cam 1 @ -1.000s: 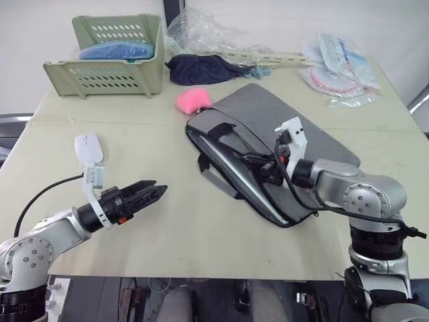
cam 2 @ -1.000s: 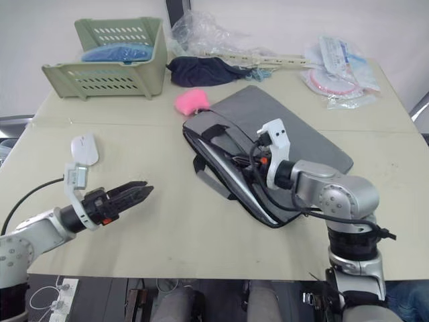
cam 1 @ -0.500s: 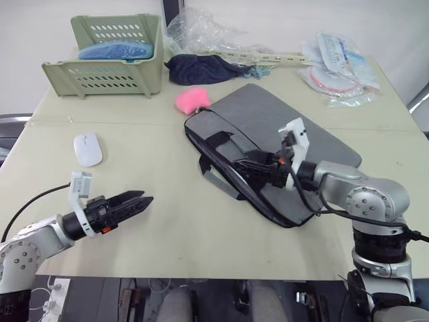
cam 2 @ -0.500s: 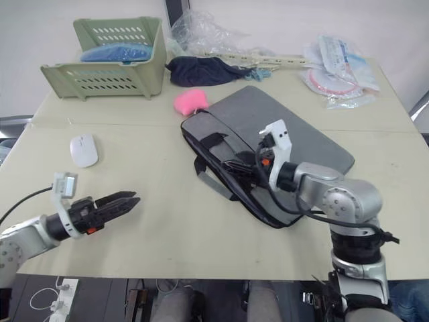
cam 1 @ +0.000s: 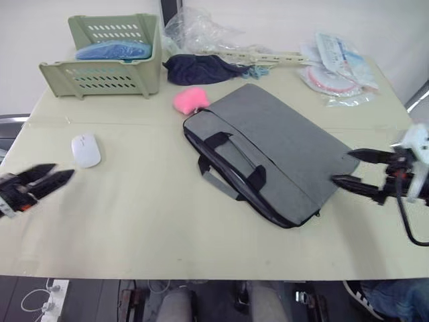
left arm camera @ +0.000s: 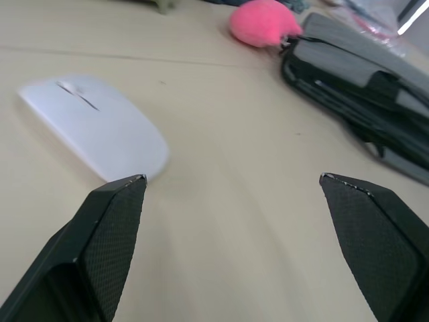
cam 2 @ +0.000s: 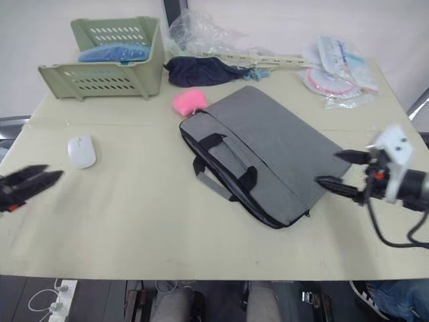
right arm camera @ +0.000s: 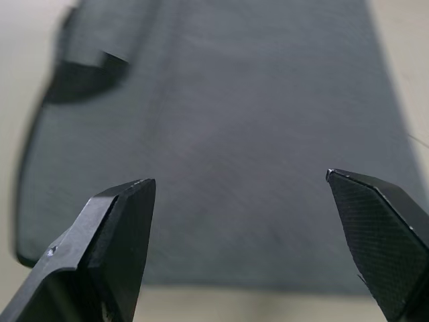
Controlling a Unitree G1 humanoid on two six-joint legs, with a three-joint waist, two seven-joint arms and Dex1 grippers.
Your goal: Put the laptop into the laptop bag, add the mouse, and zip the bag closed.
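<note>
My gripper will lift the grey laptop bag's upper side [cam 1: 242,149], and that side will fold back and show the laptop, because a dark gap [cam 1: 228,172] runs along the bag's handle edge.
The grey laptop bag [cam 1: 281,151] lies flat and slanted across the table's middle, one of its grey-and-black handles [cam 1: 231,157] resting on top, the other on the table beside it. The laptop is hidden. The white mouse [cam 1: 86,149] sits on the table at the left, well apart from the bag. My left gripper [cam 1: 64,171] hovers open at the left table edge, just in front of the mouse [left arm camera: 94,127], with nothing between its fingers. My right gripper [cam 1: 342,167] stands open and empty at the bag's right corner, pointing at the grey fabric [right arm camera: 234,134].
A green basket [cam 1: 107,57] with blue items stands at the back left. A dark navy cloth [cam 1: 201,68], a pink plush charm [cam 1: 190,99] by the bag's far corner, and plastic packets [cam 1: 342,67] lie along the back.
My right gripper has opened and drawn back to the right, off the bag's opening; the bag now lies flat. My left gripper has pulled back to the left table edge.
</note>
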